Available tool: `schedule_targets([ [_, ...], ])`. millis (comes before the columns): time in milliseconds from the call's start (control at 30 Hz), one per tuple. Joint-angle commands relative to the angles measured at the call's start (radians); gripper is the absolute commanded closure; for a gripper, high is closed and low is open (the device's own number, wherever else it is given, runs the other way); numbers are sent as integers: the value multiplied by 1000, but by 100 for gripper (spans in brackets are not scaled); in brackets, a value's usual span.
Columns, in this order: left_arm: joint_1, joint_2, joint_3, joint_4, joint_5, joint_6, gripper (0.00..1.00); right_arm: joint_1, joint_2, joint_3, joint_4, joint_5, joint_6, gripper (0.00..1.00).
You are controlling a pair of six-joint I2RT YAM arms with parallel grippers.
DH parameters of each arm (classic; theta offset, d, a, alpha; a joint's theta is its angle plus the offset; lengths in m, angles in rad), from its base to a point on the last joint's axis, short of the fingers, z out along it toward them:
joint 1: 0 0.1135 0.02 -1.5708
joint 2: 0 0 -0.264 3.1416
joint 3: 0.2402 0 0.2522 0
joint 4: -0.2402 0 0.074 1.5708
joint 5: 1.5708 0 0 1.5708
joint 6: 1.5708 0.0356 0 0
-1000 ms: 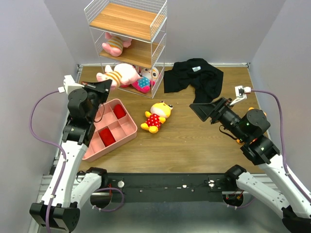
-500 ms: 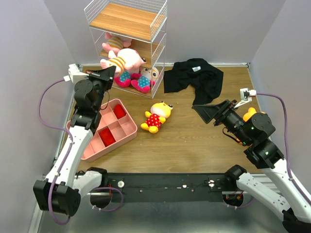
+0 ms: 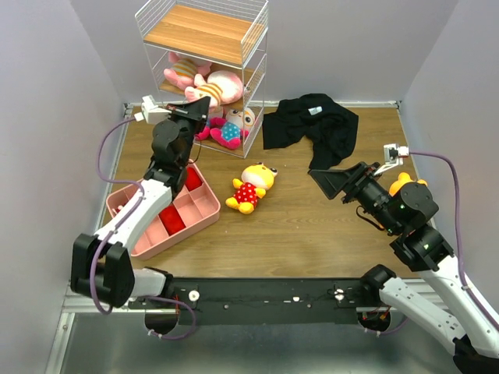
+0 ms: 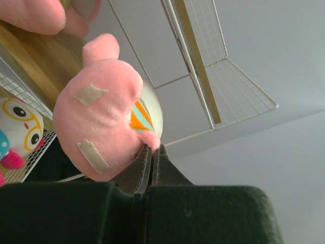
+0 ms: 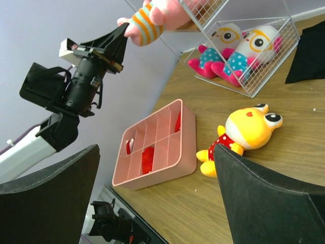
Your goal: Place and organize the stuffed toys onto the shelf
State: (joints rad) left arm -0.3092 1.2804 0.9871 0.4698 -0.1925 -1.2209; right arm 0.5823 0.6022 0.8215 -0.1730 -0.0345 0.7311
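Observation:
The pink striped toy [image 3: 221, 88] is pointing head first at the middle level's free space [image 3: 245, 75], so my left gripper goes on moving the toy in until it rests there.
My left gripper [image 3: 204, 101] is shut on a limb of a pink striped toy [image 3: 224, 84] and holds it at the front of the middle tier of the shelf [image 3: 207, 33]. In the left wrist view the jaws pinch the pink toy [image 4: 101, 119] at its limb. Another pink toy [image 3: 181, 72] lies on the middle tier. Two white-faced toys with glasses [image 3: 234, 125] sit in the bottom tier. A yellow toy in red dots [image 3: 251, 185] lies on the table and shows in the right wrist view [image 5: 249, 133]. My right gripper [image 3: 331, 181] is open and empty to its right.
A pink compartment tray [image 3: 204, 209] with red items lies left of the yellow toy. A black garment [image 3: 312, 125] lies right of the shelf. A second yellow toy [image 3: 401, 183] is partly hidden behind my right arm. Walls close in on both sides.
My left gripper has carried the pink toy back and to the right, level, toward the middle tier. My right arm has shifted slightly right.

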Motion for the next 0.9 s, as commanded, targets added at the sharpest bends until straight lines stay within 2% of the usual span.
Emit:
schedule_targets([
  [0,-22,68,-21,197,-110,-25,100,-4,4,-10,-8,28,-36,0],
  [433,-31,281,108,343,-64,-2,100,-4,-16,4,-20,73,-65,0],
  [867,-60,419,219,343,-70,7,100,-4,-51,-8,-40,94,-75,0],
])
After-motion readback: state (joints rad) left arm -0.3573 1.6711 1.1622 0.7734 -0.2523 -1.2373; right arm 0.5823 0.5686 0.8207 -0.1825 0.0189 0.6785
